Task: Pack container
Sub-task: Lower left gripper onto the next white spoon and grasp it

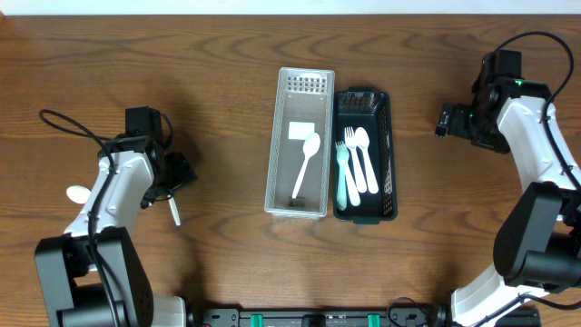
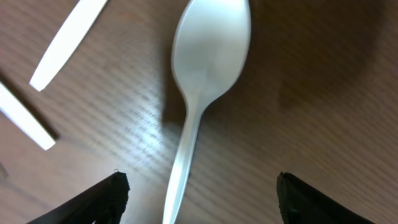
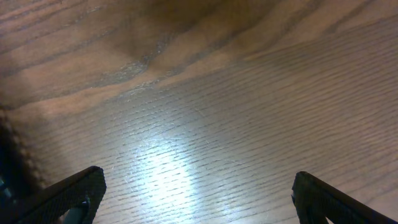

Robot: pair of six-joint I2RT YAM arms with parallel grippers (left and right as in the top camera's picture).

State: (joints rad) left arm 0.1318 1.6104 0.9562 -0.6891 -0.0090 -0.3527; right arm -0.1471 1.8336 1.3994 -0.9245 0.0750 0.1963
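My left gripper should keep going down and close just below the bowl, as the white spoon's handle is between open fingers and clear of the other handles.
A white plastic spoon lies on the wooden table in the left wrist view, bowl away from me. Its handle runs down between the fingers of my open left gripper, which touch nothing. In the overhead view the left gripper is at the table's left. A clear white basket at the centre holds a white spoon and a white card. Beside it a dark green basket holds a teal fork, a white fork and a white spoon. My right gripper is open and empty over bare wood.
Two more white utensil handles lie left of the spoon in the left wrist view. In the overhead view a white spoon bowl shows left of the left arm and a white handle end below the gripper. A black cable loops nearby.
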